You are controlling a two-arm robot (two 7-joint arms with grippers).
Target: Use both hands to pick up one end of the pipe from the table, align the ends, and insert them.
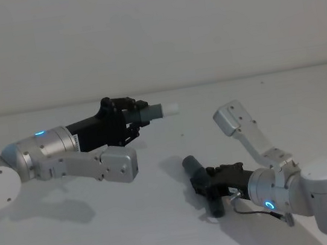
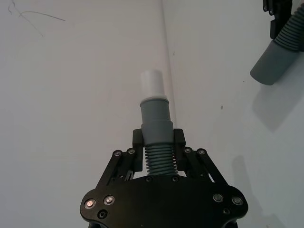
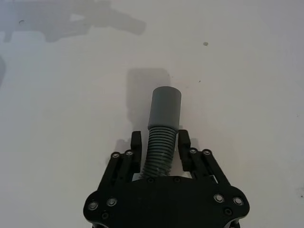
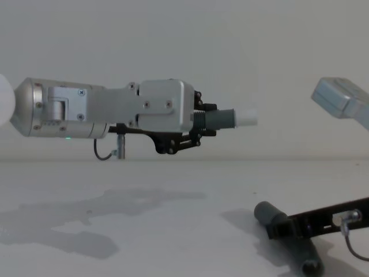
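The other grey piece should keep its smooth socket end (image 4: 267,213) sticking out straight ahead when I lift it, because the fingers are on both sides of the ribs (image 3: 161,142) just behind that end.
My left gripper (image 1: 131,118) (image 2: 158,140) (image 4: 199,124) hovers well above the white table (image 1: 77,244), shut on the ribbed part of one grey pipe piece (image 1: 150,112) (image 2: 156,121) (image 4: 222,119). Its whitish plug tip (image 1: 171,107) (image 2: 151,83) (image 4: 247,117) points toward my right side. The other pipe piece (image 1: 192,167) (image 3: 165,109) (image 4: 268,213) lies on the table at the front right, smooth socket end (image 3: 166,92) pointing away from the wrist. My right gripper (image 1: 206,185) (image 3: 160,142) (image 4: 283,226) is down at it, fingers (image 3: 136,142) straddling the ribbed section with small gaps, so it is open.
A plain white wall stands behind the table. My right arm's elbow link (image 1: 236,121) (image 4: 340,98) rises above the right side. The left forearm (image 1: 64,151) stretches over the table's left part and casts shadows there.
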